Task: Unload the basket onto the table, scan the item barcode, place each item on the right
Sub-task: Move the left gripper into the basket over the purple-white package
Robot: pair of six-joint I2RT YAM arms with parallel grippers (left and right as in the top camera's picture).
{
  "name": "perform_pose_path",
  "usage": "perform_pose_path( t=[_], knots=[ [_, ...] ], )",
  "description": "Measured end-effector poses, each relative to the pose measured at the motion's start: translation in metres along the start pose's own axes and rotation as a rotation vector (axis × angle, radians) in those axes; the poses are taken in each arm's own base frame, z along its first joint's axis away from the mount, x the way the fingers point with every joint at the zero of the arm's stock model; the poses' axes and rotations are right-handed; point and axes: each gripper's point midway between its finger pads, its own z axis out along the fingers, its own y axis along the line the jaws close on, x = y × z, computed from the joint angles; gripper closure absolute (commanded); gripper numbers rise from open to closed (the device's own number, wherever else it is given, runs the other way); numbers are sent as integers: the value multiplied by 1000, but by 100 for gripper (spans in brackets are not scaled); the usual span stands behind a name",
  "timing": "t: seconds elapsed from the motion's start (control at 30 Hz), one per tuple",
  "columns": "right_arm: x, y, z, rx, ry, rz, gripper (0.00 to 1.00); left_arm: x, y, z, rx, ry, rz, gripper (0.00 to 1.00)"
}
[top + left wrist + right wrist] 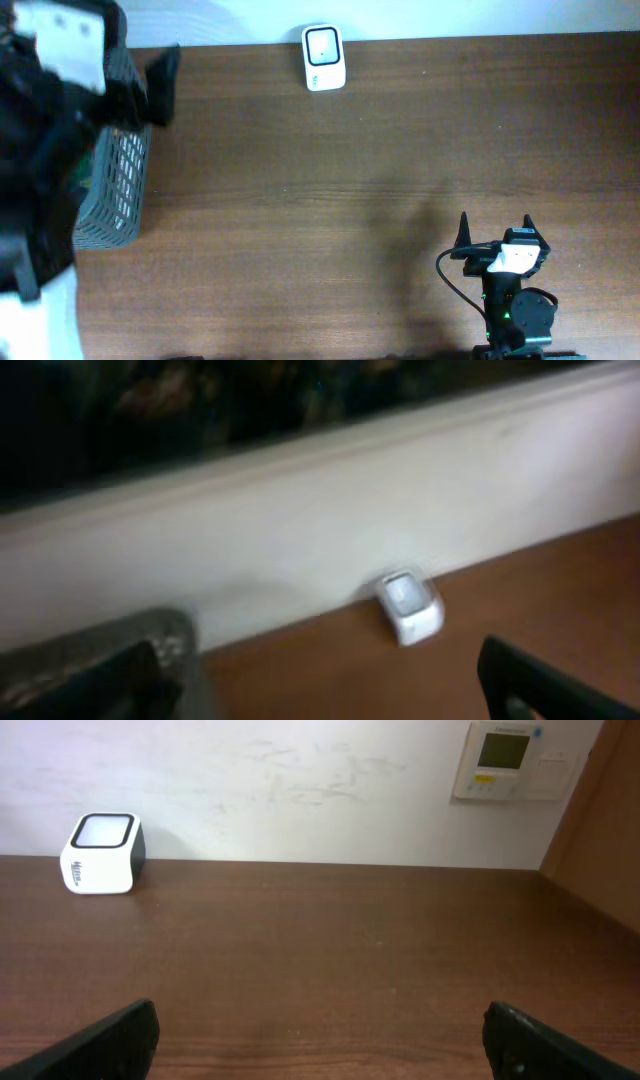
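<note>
I should keep reaching into the grey mesh basket [116,190] with my open left gripper until its fingers close on an item, because the wood before the scanner [322,135] is empty.
The white barcode scanner [324,57] stands at the table's far edge against the wall; it also shows in the left wrist view [409,606] and the right wrist view [102,853]. The item is not in view. My left gripper [320,695] is open and empty, held above the table's far left by the basket, its image blurred; one dark finger [163,85] shows from overhead. My right gripper [495,228] is held open and empty above the table near the front right, facing the wall, with only bare wood between its fingers [115,1040].
A grey mesh basket [115,190] stands at the left edge, largely covered by my left arm; its contents cannot be made out. The white wall runs along the table's far edge. A wall control panel [510,758] hangs at the right.
</note>
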Motion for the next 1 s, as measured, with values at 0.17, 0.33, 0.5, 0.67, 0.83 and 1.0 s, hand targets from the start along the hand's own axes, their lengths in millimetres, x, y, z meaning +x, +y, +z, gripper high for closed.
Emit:
perform_pose_path(
  t=[0.17,0.33,0.5,0.67,0.83,1.0],
  knots=[
    [0,0,0,0,0,0,2,34,76,49,-275,250,-159,1],
    [0,0,0,1,0,0,2,78,150,65,-445,365,-338,1],
    [0,0,0,1,0,0,2,160,211,86,-542,551,-465,1],
    [0,0,0,1,0,0,2,183,232,86,-633,605,-476,7],
    [0,0,0,1,0,0,2,221,253,90,-770,704,-481,8],
    [0,0,0,0,0,0,2,280,259,116,-775,852,-486,6]
  ],
)
